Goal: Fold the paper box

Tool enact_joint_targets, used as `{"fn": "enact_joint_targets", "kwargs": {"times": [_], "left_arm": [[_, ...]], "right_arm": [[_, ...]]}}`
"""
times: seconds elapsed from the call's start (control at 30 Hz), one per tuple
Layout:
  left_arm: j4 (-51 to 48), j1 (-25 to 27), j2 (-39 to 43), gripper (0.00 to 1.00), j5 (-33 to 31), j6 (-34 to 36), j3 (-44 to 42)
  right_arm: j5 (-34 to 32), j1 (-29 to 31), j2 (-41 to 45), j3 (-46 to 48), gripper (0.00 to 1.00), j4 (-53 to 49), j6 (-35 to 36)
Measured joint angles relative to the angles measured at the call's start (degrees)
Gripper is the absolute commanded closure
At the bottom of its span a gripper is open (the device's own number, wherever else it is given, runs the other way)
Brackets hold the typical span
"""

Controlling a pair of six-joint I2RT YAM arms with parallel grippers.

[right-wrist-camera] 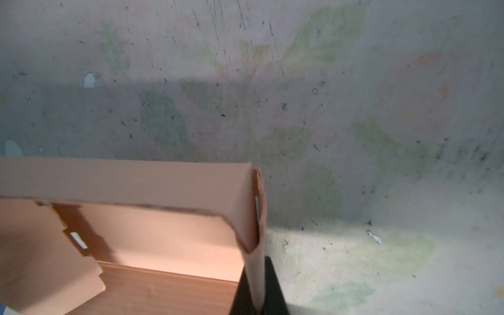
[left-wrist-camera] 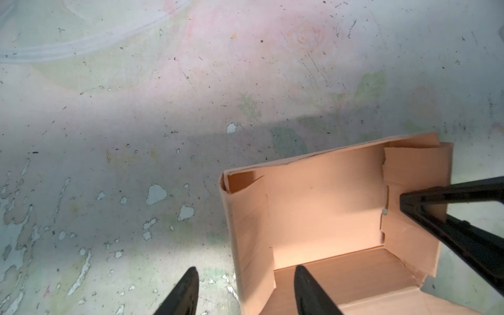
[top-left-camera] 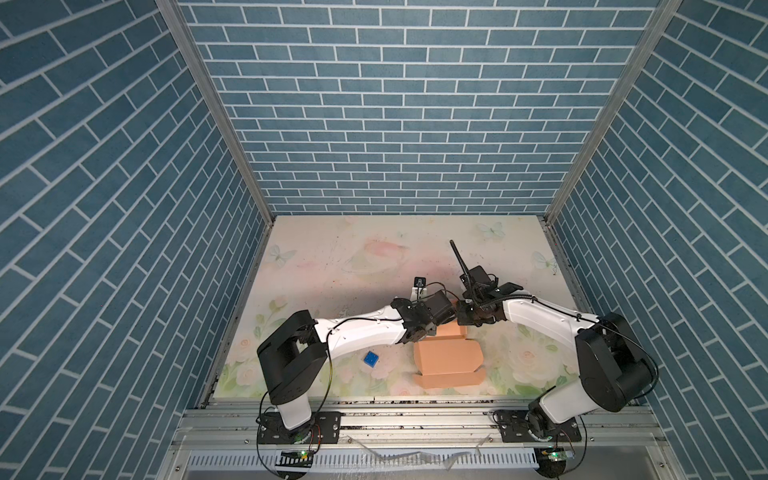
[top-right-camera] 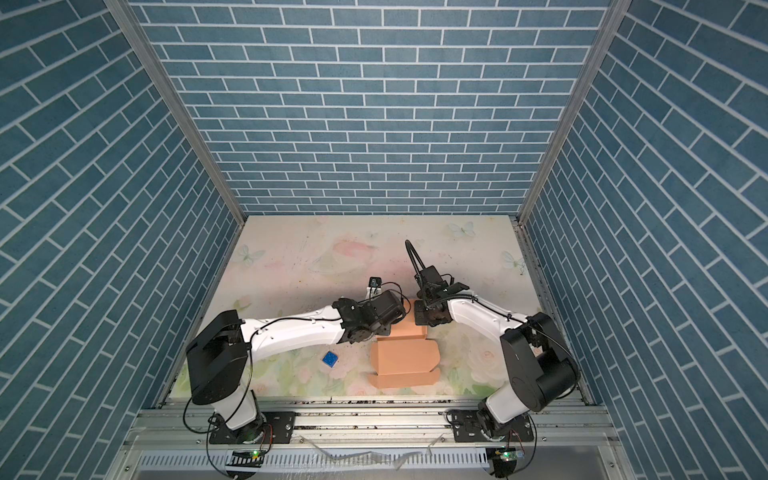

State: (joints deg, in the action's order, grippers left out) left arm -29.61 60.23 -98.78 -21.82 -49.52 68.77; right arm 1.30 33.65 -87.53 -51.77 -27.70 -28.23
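Observation:
The inner flap of the side stands open at the box's far corner [left-wrist-camera: 242, 181], so the robot's left gripper should squeeze both layers [left-wrist-camera: 246, 246] together while the right gripper holds the box's opposite side.
The peach-tan paper box [top-left-camera: 446, 357] lies mid-table in both top views [top-right-camera: 405, 353], its lid spread flat toward the front edge and its tray under the two wrists. In the left wrist view the tray [left-wrist-camera: 324, 207] stands with walls up. My left gripper [left-wrist-camera: 245, 272] is open, one fingertip [left-wrist-camera: 191, 275] outside a side wall and the other inside. My right gripper [right-wrist-camera: 256, 289] is shut on the opposite side wall [right-wrist-camera: 252, 218]; its fingers [left-wrist-camera: 414, 201] show in the left wrist view. In a top view both grippers [top-left-camera: 432, 330] [top-left-camera: 462, 322] are mostly hidden.
A small blue cube [top-left-camera: 370, 359] [top-right-camera: 330, 358] rests on the floral table [top-left-camera: 332, 266] left of the box, under the left forearm. Blue brick walls enclose three sides. A metal rail [top-left-camera: 415, 411] runs along the front.

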Motion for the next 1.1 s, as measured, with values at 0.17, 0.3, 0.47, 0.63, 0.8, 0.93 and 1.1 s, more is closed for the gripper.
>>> {"fn": "enact_joint_targets", "kwargs": {"times": [0.17, 0.3, 0.47, 0.63, 0.8, 0.93, 1.1], "left_arm": [[2.91, -3.23, 0.22, 0.46, 3.30, 0.26, -3.39], [5.64, -5.99, 0.17, 0.49, 6.60, 0.96, -4.76], [9.38, -7.26, -0.57, 0.56, 9.55, 2.19, -4.52], [11.45, -7.82, -1.40, 0.73, 11.45, 2.95, -4.52], [12.15, -8.15, -2.08, 0.85, 11.87, 3.58, -4.52], [12.39, -8.44, -3.43, 0.92, 11.21, 4.13, -4.31], [12.13, -8.61, -4.74, 0.96, 10.40, 4.85, -3.21]], "right_arm": [[0.00, 0.00, 0.02, 0.00, 1.00, 0.26, 0.02], [0.00, 0.09, 0.02, 0.00, 1.00, 0.33, 0.13], [0.00, 0.11, 0.02, 0.00, 1.00, 0.44, 0.17], [0.00, 0.11, 0.02, 0.00, 1.00, 0.92, 0.20], [0.00, 0.11, 0.02, 0.00, 1.00, 1.29, 0.20], [-0.04, 0.11, 0.02, 0.07, 1.00, 1.14, 0.20], [-0.17, 0.11, 0.02, 0.24, 1.00, 0.72, 0.20]]}}
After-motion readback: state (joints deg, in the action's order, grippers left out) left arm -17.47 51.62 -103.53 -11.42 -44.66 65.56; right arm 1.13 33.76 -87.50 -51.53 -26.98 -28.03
